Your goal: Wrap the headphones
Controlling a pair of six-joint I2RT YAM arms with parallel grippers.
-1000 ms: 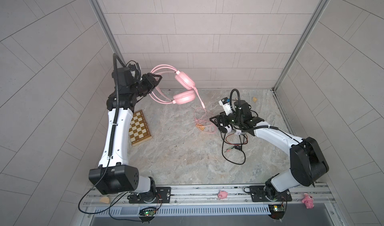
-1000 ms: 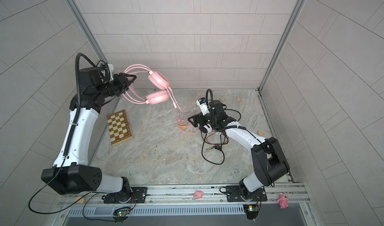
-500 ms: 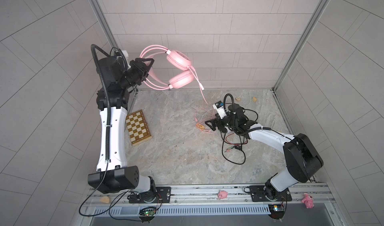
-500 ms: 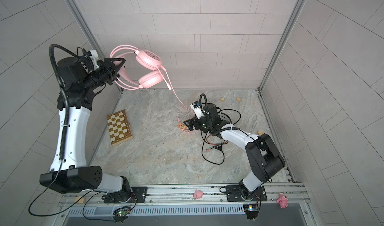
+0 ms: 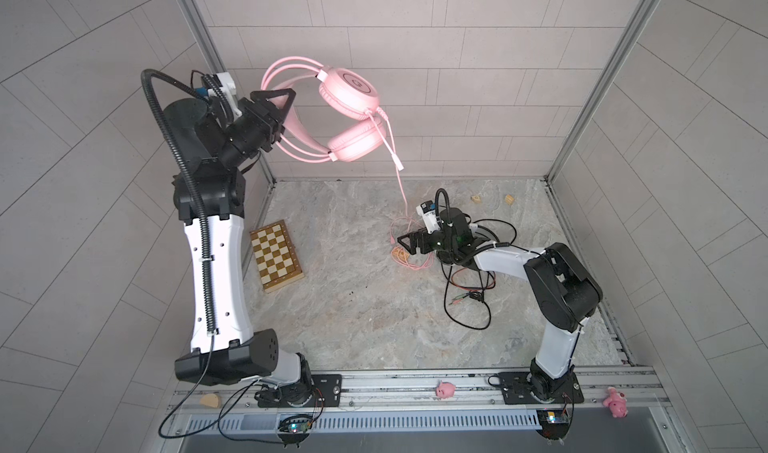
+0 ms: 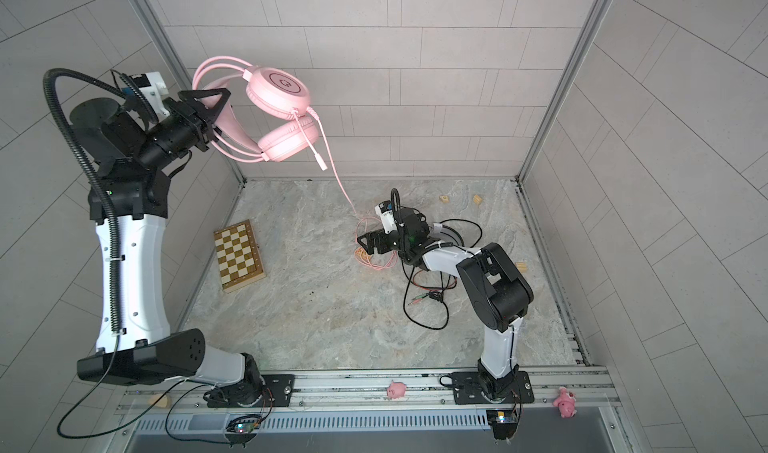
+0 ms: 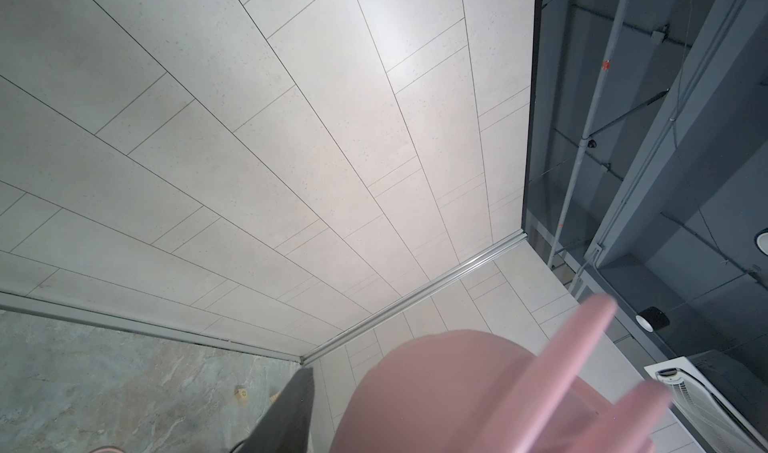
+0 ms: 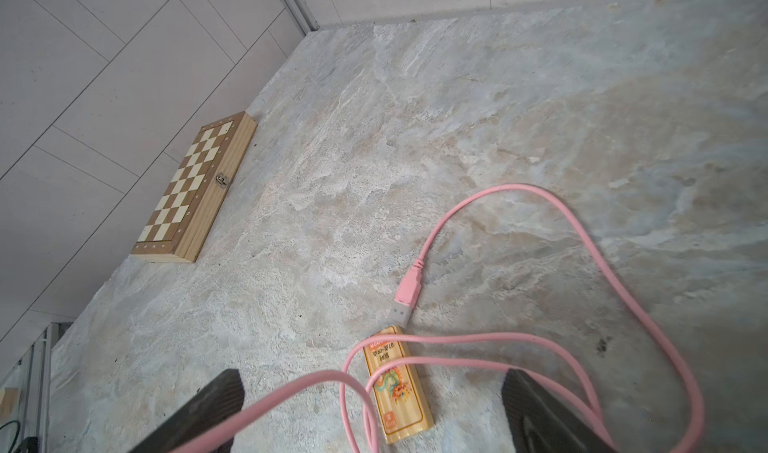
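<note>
The pink headphones [image 5: 349, 93] are hanging high over the loose loops. So my left gripper should bring them down while my right gripper moves the pink cable [image 5: 404, 200] to them.
The pink headphones [image 5: 349, 93] [image 6: 282, 87] hang high in the air at the back left, and my left gripper [image 5: 284, 114] [image 6: 220, 114] is shut on their headband. In the left wrist view the blurred pink headband [image 7: 436, 388] fills the area beside one dark finger [image 7: 291, 413]. Their pink cable [image 5: 401, 189] drops to the table and ends in loose loops [image 8: 582, 255] with a USB plug [image 8: 405, 293]. My right gripper [image 5: 405, 245] [image 8: 372, 392] is open and low over those loops, holding nothing. A thin black cable [image 5: 469, 301] lies beside the right arm; the white-and-black headset is hidden.
A small orange box [image 8: 399, 388] lies under the pink loops between my right fingers. A wooden chessboard box [image 5: 276, 255] [image 8: 195, 189] lies at the left wall. Two small wooden blocks [image 5: 476, 199] sit at the back. Pink pig toys [image 5: 444, 390] rest on the front rail.
My left arm has lifted the pink headphones higher and toward the back left, drawing the cable up. My right gripper has moved left and down over the cable loops, staying open.
</note>
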